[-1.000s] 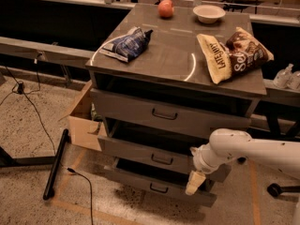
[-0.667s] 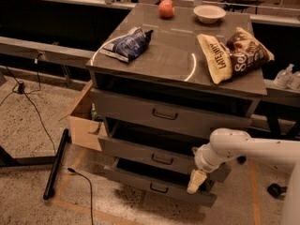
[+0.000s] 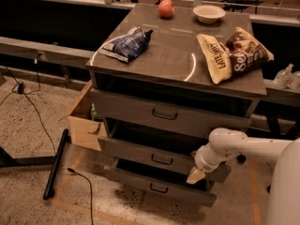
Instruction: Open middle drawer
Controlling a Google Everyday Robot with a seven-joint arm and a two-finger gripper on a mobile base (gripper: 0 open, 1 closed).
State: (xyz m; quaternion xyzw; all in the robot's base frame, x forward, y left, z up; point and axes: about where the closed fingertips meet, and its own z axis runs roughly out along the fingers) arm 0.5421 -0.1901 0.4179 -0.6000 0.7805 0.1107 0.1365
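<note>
The middle drawer is only partly open and my gripper is away from its handle (image 3: pixel 162 160). Next, I reach into the gap (image 3: pixel 178 144) and pull the drawer's front from inside.
The grey cabinet has three drawers. The middle drawer (image 3: pixel 140 153) is a wide shallow grey front with a small dark wire handle (image 3: pixel 161 160) at its centre; it stands pulled out a little, with a dark gap above it. My gripper (image 3: pixel 196 175) hangs at the end of the white arm (image 3: pixel 243 146), at the right end of the middle drawer's front, to the right of the handle and apart from it.
The top drawer (image 3: pixel 164 112) and bottom drawer (image 3: pixel 157 186) also stand partly out. On the cabinet top lie a blue bag (image 3: pixel 126 43), two chip bags (image 3: pixel 232 55), an apple (image 3: pixel 165 8) and a bowl (image 3: pixel 208 13). A cardboard box (image 3: pixel 84 123) sits left; cables (image 3: pixel 33 111) lie on the floor.
The arm and gripper have shifted only slightly by the right end of the middle drawer. The drawers look unchanged.
</note>
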